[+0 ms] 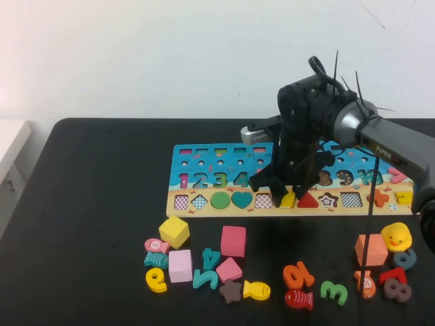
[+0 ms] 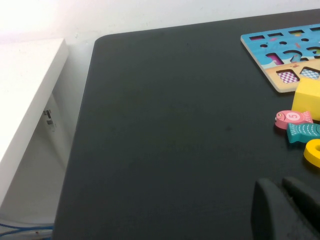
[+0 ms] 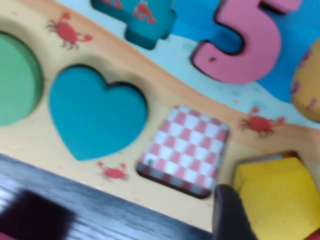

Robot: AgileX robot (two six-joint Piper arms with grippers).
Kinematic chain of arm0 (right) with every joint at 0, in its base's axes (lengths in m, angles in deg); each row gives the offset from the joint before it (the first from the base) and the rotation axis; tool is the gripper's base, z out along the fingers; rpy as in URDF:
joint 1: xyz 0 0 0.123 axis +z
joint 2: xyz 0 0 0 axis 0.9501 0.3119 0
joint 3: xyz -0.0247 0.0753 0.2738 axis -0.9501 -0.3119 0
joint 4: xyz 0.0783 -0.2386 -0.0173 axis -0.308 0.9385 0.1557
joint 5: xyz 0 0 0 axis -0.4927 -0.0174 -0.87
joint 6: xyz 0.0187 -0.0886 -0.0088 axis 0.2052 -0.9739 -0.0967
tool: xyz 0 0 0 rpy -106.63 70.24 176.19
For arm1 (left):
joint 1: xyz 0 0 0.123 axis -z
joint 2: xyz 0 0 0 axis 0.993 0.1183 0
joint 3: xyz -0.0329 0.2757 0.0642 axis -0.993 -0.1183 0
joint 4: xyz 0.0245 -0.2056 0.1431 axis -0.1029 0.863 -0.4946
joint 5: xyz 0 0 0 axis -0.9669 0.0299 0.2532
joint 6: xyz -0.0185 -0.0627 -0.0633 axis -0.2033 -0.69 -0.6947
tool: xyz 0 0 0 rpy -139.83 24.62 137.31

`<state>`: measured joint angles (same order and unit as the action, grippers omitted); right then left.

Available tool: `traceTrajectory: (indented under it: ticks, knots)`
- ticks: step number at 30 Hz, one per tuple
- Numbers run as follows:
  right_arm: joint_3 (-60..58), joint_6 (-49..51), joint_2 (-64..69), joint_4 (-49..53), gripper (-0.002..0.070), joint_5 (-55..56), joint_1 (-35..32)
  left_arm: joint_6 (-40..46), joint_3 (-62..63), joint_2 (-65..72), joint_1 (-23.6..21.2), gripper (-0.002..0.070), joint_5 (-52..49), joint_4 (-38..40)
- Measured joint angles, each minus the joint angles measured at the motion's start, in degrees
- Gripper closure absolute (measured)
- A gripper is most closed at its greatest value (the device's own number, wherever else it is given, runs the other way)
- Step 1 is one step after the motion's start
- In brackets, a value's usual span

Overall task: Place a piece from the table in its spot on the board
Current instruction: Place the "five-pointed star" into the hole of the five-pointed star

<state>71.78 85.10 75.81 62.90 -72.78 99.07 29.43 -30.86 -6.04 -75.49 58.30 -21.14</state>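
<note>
I should have my right gripper release the yellow pentagon piece, which sits tilted over its slot (image 3: 267,159), then close its fingers and push the piece flat (image 3: 280,197).
The board (image 1: 224,159) lies across the middle of the black table (image 1: 88,204). My right gripper (image 1: 288,197) reaches down over its sandy strip and is shut on the yellow pentagon piece (image 1: 288,200), between an empty checkered slot (image 1: 264,200) and the red triangle (image 1: 307,200). In the right wrist view the piece (image 3: 272,197) sits slightly tilted over its slot beside the checkered slot (image 3: 187,147), with one finger (image 3: 230,215) against its edge; the other finger is out of view. My left gripper (image 2: 276,182) is shut and empty, high over bare table left of the board (image 2: 280,82).
Loose pieces lie in front of the board: a yellow cube (image 1: 174,231), pink cubes (image 1: 233,240), a yellow fish (image 1: 257,290), an orange cube (image 1: 371,249), a yellow duck (image 1: 396,236) and several numbers. A white shelf (image 1: 10,146) stands beyond the table's left edge.
</note>
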Motion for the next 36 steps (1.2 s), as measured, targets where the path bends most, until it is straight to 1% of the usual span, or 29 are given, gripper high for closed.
traceTrajectory:
  ticks: [10, 13, 16, 18, 24, 27, 28, 29, 31, 34, 35, 36]
  knots:
    - [0.0, 0.0, 0.38, -0.31, 0.0303, 0.22, 0.0, 0.0, 0.0, 0.0, 0.0, 0.0676, 0.0, 0.0]
    - [0.0, 0.0, 0.53, 0.66, 0.0258, 0.01, 0.0, -0.12, 0.0, 0.0, 0.0, 0.0676, 0.0, 0.0]
    - [0.39, 0.0, 0.76, 1.87, 0.0188, -0.91, 0.0, -0.12, 0.0, 0.0, 0.0, 0.0676, 0.0, 0.0]
    - [1.3, 0.0, 0.87, 2.21, 0.0164, -1.62, 0.0, -0.12, 0.0, 0.0, 0.0, 0.0676, 0.0, 0.0]
    - [4.88, 0.0, 0.84, 2.37, 0.0149, -3.28, -0.1, -0.12, 0.0, 0.0, 0.0, 0.0676, 0.0, 0.0]
    - [5.57, -0.56, 0.45, 2.37, 0.0157, -3.99, -0.1, -0.12, 0.0, 0.0, 0.0, 0.0676, 0.0, 0.0]
    - [5.57, -1.35, 0.24, 2.06, 0.0171, -4.1, -0.1, -0.12, 0.0, 0.0, 0.0, 0.0676, 0.0, 0.0]
    - [5.57, -2.4, 0.01, 1.45, 0.0202, -4.21, -0.1, -0.12, 0.0, 0.0, 0.0, 0.0676, 0.0, 0.0]
    - [5.57, -4.43, 0.01, -0.38, 0.0297, -4.24, -0.1, -0.12, 0.0, 0.0, 0.0, 0.0676, 0.0, 0.0]
    - [5.57, -7.71, 0.01, -4.68, 0.0528, -4.32, -0.1, -0.12, 0.0, 0.0, 0.0, 0.0676, 0.0, 0.0]
    - [5.57, -8.61, 0.01, -6.28, 0.0579, -4.32, -0.1, -0.12, 0.0, 0.0, 0.0, 0.0676, 0.0, 0.0]
    - [5.57, -9.17, 0.01, -7.15, 0.0613, -4.32, 0.01, -0.12, 0.0, 0.0, 0.0, 0.0676, 0.0, 0.0]
